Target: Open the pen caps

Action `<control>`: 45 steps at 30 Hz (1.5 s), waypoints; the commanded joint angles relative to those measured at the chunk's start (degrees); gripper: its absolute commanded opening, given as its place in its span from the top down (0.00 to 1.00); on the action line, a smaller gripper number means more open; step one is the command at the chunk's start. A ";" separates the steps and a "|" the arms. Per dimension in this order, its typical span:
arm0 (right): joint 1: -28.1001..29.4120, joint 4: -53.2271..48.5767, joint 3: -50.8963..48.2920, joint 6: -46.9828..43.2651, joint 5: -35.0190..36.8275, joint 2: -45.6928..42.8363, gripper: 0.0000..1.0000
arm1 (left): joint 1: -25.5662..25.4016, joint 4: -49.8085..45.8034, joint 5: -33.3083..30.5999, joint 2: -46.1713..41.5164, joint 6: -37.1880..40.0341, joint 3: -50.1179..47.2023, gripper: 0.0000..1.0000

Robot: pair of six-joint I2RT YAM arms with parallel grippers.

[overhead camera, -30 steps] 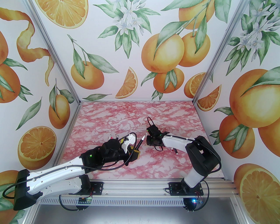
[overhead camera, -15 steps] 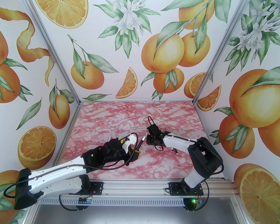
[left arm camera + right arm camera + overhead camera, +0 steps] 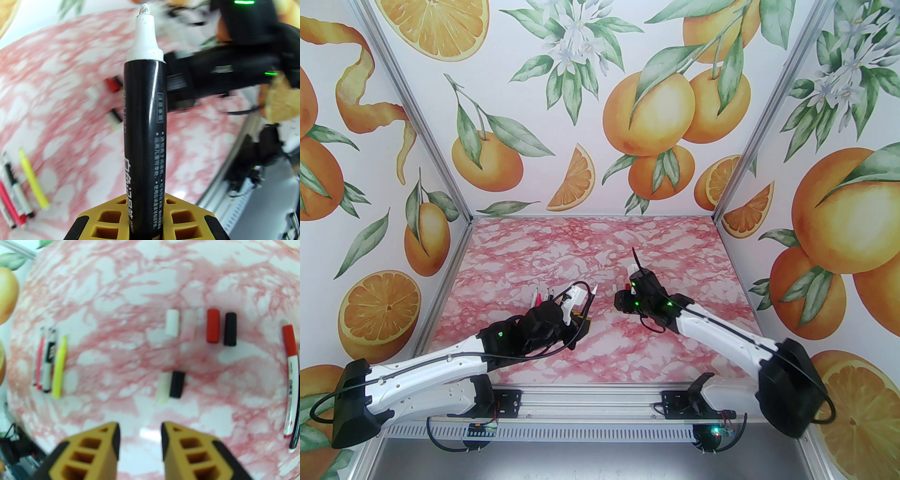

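Note:
The black pen's white tip is uncapped and there is open space beside the yellow pen, so my left gripper keeps on to there, lowers the black pen flat and lets go.
My left gripper is shut on a black-barrelled pen that stands upright between its jaws. The pen's white tip is bare. My right gripper is open above the table, with nothing between its fingers. Ahead of it lie several loose pen caps: white, pale pink, red, black, and nearer a pale yellow one beside another black one. A red cap lies just beyond the right wrist.
A bundle of pens, with a pink, a white and a yellow barrel, lies left of centre by the left arm. A red-and-white pen lies at the right. The enclosure walls stand close on both sides.
The right arm's elbow has swung out to the right and down, and its wrist has turned toward the back. The left gripper has carried its pen slightly left.

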 commanded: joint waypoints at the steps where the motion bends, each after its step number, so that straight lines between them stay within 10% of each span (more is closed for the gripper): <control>1: 0.29 0.89 -2.10 -0.56 -4.73 -5.82 0.61 | 0.30 -3.19 -7.27 0.36 -4.25 -1.71 1.00; 7: 0.37 -1.68 -4.35 -2.12 -9.33 -17.37 0.48 | 0.72 -4.00 -9.27 4.00 -8.63 -2.29 1.00; 16: 0.33 -8.53 -4.88 -3.88 -9.84 -27.77 0.01 | 3.01 -4.69 -9.93 15.34 -13.76 1.61 1.00; 45: 0.30 -13.82 -4.95 -6.81 -7.48 -30.04 0.00 | 8.96 -9.23 -12.99 35.15 -13.41 10.53 1.00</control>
